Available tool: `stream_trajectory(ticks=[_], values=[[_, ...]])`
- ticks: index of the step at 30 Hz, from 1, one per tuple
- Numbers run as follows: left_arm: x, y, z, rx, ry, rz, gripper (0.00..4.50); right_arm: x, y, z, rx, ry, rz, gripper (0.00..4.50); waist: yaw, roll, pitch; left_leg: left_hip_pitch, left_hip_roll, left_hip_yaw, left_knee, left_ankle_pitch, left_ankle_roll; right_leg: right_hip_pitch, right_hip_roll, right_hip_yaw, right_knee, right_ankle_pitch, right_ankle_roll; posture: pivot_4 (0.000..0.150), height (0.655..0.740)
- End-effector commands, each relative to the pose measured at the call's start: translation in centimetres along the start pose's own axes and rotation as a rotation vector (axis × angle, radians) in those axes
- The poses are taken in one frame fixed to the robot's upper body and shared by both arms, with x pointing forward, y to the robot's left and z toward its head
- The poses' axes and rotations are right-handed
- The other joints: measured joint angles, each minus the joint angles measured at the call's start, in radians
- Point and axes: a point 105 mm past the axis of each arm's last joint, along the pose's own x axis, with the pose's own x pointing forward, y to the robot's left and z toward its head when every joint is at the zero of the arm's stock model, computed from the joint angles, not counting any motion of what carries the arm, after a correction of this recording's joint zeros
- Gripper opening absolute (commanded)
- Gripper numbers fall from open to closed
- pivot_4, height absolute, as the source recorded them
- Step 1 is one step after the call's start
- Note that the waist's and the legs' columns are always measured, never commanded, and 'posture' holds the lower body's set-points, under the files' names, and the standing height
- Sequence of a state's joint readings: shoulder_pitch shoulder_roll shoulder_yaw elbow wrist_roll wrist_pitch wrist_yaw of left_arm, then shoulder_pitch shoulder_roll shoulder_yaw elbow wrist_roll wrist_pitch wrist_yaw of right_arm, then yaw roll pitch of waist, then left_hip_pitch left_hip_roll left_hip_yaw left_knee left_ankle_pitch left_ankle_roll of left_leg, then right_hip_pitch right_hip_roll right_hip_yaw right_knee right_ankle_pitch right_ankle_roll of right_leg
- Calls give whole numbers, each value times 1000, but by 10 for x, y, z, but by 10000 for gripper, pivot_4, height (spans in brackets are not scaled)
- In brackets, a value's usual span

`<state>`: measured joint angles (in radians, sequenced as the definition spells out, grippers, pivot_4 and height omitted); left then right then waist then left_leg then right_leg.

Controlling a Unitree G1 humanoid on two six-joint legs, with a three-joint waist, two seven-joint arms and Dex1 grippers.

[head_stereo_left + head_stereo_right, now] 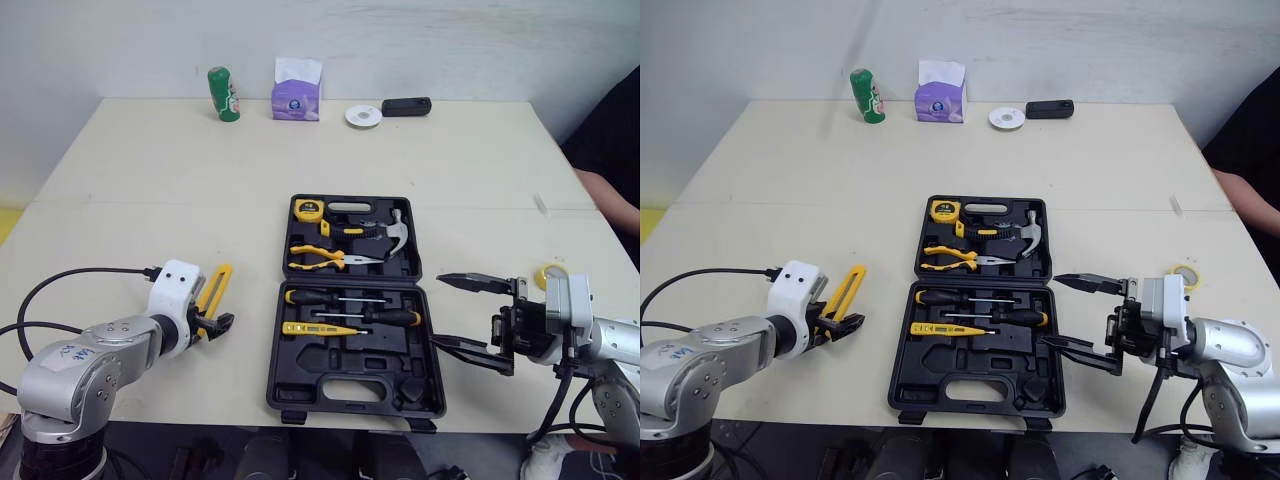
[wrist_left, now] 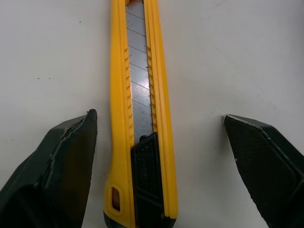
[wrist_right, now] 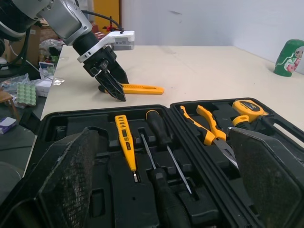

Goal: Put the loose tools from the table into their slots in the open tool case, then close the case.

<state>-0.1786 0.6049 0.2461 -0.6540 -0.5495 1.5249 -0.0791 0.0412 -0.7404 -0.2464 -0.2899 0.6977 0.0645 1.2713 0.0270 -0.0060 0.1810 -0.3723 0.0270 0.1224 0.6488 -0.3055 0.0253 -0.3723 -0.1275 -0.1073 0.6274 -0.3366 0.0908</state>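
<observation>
My gripper will press the yellow utility knife [image 1: 214,291] into a long empty slot [image 1: 345,359] that runs next to the case's handle opening, and the knife should lie flat there.
The black tool case [image 1: 350,372] lies open in the middle of the table. Its slots hold a tape measure [image 1: 308,210], pliers [image 1: 325,258], a hammer [image 1: 392,232], screwdrivers [image 1: 345,297] and a yellow tester pen [image 1: 318,328]. A yellow utility knife [image 1: 215,288] lies loose on the table left of the case. My left gripper [image 1: 215,326] is open at the knife's near end, a finger on each side of the knife [image 2: 142,95] without touching it. To the right of the case, my right gripper [image 1: 438,310] is open and empty, pointing at the case [image 3: 156,156].
At the table's far edge stand a green can [image 1: 223,94], a purple tissue pack [image 1: 297,92], a white disc [image 1: 363,116] and a black object [image 1: 406,106]. A yellow tape roll [image 1: 551,272] lies behind my right wrist. A person's arm [image 1: 610,195] reaches in at the right edge.
</observation>
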Motion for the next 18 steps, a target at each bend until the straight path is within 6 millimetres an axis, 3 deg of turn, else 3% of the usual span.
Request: stream_trajectory(ticks=[1, 4, 5, 12, 18], values=[[5, 1, -16, -16, 69, -3, 27946, -5, 3, 9, -52, -7, 11, 45000, 0, 0, 0, 0, 0, 0, 0, 0, 0, 0, 0, 0, 0, 0, 0, 1500, 7400], [4, 4, -14, -15, 44, 5, 13971, -5, 3, 8, -51, -3, 12, 45000, -1, 0, 0, 0, 0, 0, 0, 0, 0, 0, 0, 0, 0, 0, 0, 1500, 7400], [4, 6, -12, -22, 29, 9, 12585, -5, 4, 7, -50, -3, 13, 45000, -1, 0, 0, 0, 0, 0, 0, 0, 0, 0, 0, 0, 0, 0, 0, 1500, 7400], [-1, 14, 1, 3, -73, 8, 12589, -4, 5, 6, -47, 1, 12, 45000, -1, 0, 0, 0, 0, 0, -1, 0, 0, 0, 0, 0, 0, 0, 0, 1500, 7400], [-10, 0, 33, 151, -295, -120, 12589, -5, 4, 5, -44, 6, -5, 45000, -1, -1, 0, -2, 0, 0, -1, 0, 0, -2, -1, 0, -1, 0, 0, 1500, 7400]])
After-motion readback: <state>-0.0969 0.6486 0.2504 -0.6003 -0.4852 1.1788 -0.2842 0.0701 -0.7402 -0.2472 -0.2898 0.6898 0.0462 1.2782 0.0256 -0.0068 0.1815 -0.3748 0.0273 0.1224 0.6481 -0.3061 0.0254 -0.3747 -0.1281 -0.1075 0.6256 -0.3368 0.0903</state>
